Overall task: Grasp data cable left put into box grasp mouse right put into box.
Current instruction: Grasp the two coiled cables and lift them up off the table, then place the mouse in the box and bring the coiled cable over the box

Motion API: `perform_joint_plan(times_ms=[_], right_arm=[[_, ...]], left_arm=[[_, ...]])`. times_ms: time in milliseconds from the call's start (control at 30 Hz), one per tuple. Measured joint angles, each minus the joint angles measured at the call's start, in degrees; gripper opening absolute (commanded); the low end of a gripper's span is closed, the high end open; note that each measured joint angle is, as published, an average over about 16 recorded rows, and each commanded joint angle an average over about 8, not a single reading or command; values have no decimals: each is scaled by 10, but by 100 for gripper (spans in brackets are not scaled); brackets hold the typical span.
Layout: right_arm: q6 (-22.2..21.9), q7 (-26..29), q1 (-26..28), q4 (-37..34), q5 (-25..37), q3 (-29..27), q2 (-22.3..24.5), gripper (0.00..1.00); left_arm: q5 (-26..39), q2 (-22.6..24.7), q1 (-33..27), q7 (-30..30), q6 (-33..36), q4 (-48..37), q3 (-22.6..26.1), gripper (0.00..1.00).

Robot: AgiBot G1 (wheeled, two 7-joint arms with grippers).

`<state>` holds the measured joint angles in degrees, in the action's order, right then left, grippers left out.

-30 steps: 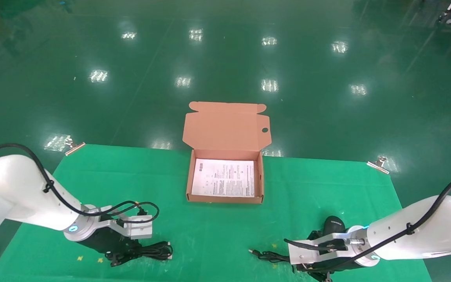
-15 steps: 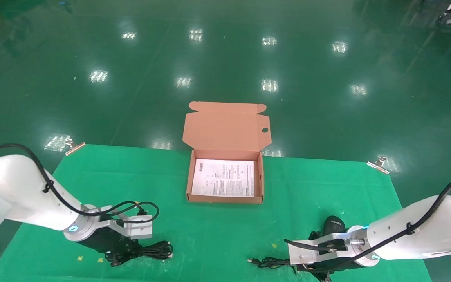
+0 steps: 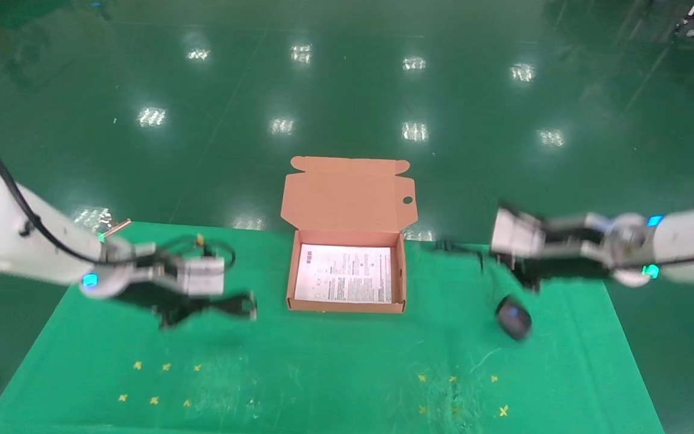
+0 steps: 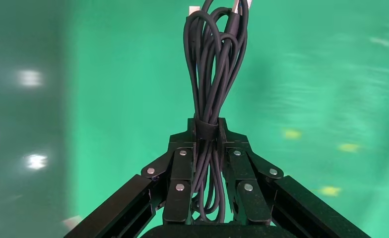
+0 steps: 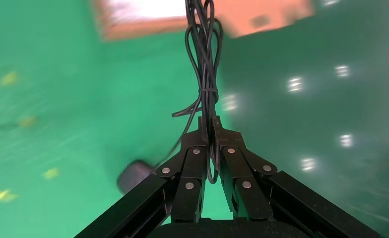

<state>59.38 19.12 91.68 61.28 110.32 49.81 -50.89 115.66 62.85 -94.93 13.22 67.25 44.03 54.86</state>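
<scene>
The data cable and the dangling mouse [image 3: 514,318] head for the same box [image 3: 346,275], so my left gripper should wait clear while my right gripper lowers the mouse first.
The box [image 3: 347,307] stands open at the table's far middle, its lid [image 3: 350,196] raised and a printed sheet [image 3: 344,274] lying inside. My left gripper [image 3: 193,306] hangs in the air left of the box, shut on the data cable [image 3: 234,303]. In the left wrist view the black looped data cable [image 4: 212,74] is clamped at its strap in the left gripper [image 4: 206,130]. My right gripper [image 3: 506,262] is raised to the right of the box. It is shut on the thin cord bundle [image 5: 205,59], and the mouse [image 3: 514,317] dangles below.
Green cloth covers the table [image 3: 323,374], clipped at its far corners [image 3: 115,228] [image 3: 582,253]. Small yellow marks [image 3: 160,366] dot the cloth near the front. Shiny green floor lies beyond the far edge.
Both arms have risen from the front of the table and moved back level with the box. The data cable and the mouse have left the cloth and now hang in the air.
</scene>
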Motion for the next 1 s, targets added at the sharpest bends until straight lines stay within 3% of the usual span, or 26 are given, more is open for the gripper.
perform_joint_plan(times_ms=[333,700,1000], right_arm=[[-60,14,88,12,6,-35,-55,0],[-111,-73,162,-92,-31,-55,-150,0],[-116,-126,184,-144,-56,-60,-184,0]], left_arm=[[79,0,-55,116,-53,123,-15,0],[132,33,-113,173,-103,123,-34,0],[151,38,-128,186,-111,121,-35,0]])
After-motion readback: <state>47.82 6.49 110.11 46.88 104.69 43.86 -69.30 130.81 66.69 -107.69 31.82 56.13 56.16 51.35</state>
